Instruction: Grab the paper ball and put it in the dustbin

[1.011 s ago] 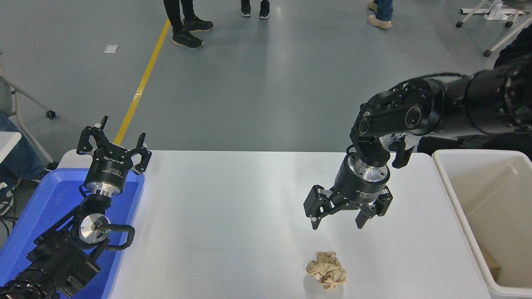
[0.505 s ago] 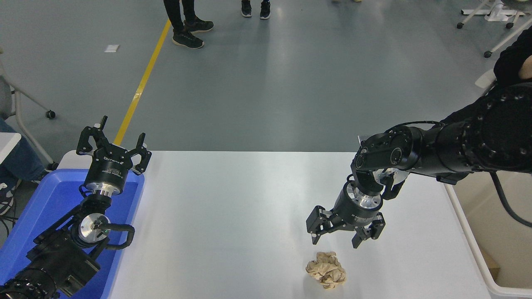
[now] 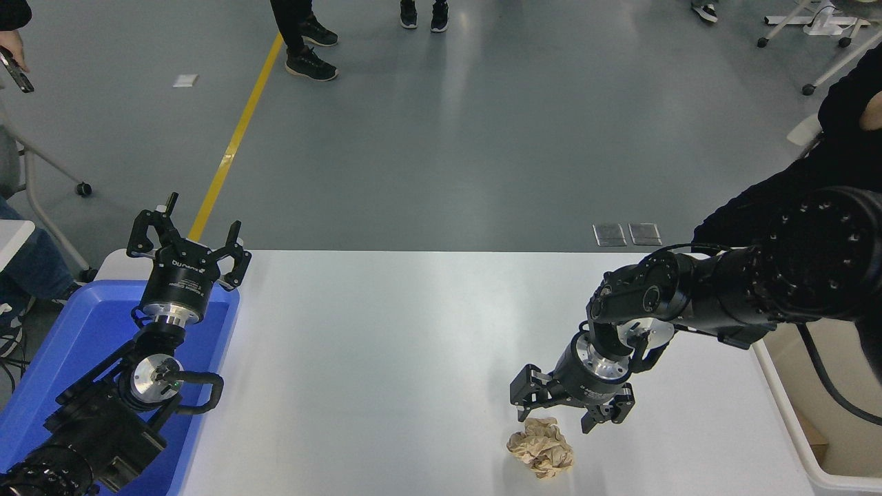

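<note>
Tight creases [image 3: 546,455] keep the paper ball [image 3: 541,448] bunched together. I expect it to stay wadded up rather than unfold when I lift it by its top.
The paper ball [image 3: 541,450], a crumpled tan-brown wad, lies on the white table [image 3: 386,358] near its front edge, right of centre. My right gripper [image 3: 555,419] is open and points down, its fingertips just above the ball's far side, one to each side of its top. The dustbin [image 3: 806,448], cream with a thick rim, stands at the table's right end, mostly hidden behind my right arm. My left gripper [image 3: 187,242] is parked open at the lower left above the blue tray.
A blue plastic tray [image 3: 89,331] sits at the table's left end under the left arm. People's legs and shoes stand on the grey floor beyond the table. A person in black is at the right edge.
My right gripper has come down and toward the front of the table, from well above the ball to just over it, staying open. The ball and left arm have not moved.
</note>
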Robot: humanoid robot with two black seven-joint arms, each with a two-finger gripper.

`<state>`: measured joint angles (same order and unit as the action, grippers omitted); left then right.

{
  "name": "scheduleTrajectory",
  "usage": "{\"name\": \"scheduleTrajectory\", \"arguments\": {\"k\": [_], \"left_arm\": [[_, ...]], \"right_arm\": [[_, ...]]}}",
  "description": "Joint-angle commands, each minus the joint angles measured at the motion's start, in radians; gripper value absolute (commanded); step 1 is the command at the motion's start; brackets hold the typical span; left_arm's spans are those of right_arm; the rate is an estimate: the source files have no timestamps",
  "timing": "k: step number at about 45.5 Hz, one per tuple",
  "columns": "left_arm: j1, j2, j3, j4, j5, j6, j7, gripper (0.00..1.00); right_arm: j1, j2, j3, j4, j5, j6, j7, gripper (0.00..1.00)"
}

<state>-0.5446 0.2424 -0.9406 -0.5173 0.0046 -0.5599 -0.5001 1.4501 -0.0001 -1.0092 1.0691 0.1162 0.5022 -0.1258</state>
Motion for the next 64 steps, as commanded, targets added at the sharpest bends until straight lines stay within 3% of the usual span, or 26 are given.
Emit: {"name": "scheduleTrajectory", "arguments": {"k": [1, 23, 28, 31, 33, 38, 40, 58, 64], "left_arm": [[0.000, 0.000, -0.001, 0.000, 0.000, 0.000, 0.000, 0.98], [0.000, 0.000, 0.000, 0.000, 0.000, 0.000, 0.000, 0.98], [0.000, 0.000, 0.000, 0.000, 0.000, 0.000, 0.000, 0.98], [0.000, 0.000, -0.001, 0.000, 0.000, 0.000, 0.000, 0.98], [0.000, 0.000, 0.000, 0.000, 0.000, 0.000, 0.000, 0.98], [0.000, 0.000, 0.000, 0.000, 0.000, 0.000, 0.000, 0.98], [0.000, 0.000, 0.000, -0.001, 0.000, 0.000, 0.000, 0.98], [0.000, 0.000, 0.000, -0.001, 0.000, 0.000, 0.000, 0.98], [0.000, 0.000, 0.000, 0.000, 0.000, 0.000, 0.000, 0.98]], "right_arm": [[-0.056, 0.000, 0.001, -0.014, 0.000, -0.037, 0.000, 1.00], [-0.089, 0.000, 0.046, -0.015, 0.003, -0.085, 0.000, 1.00], [-0.100, 0.000, 0.044, -0.014, 0.019, -0.086, 0.000, 0.93], [-0.102, 0.000, 0.044, -0.014, 0.031, -0.086, -0.002, 0.79], [-0.102, 0.000, 0.044, -0.012, 0.036, -0.086, -0.002, 0.63], [-0.097, 0.000, 0.043, -0.003, 0.036, -0.080, -0.003, 0.12], [-0.096, 0.000, 0.043, 0.000, 0.036, -0.073, -0.003, 0.00], [0.058, -0.001, 0.003, 0.093, 0.034, -0.054, -0.003, 0.00], [0.190, -0.054, 0.001, 0.169, 0.034, -0.033, -0.003, 0.00]]}}
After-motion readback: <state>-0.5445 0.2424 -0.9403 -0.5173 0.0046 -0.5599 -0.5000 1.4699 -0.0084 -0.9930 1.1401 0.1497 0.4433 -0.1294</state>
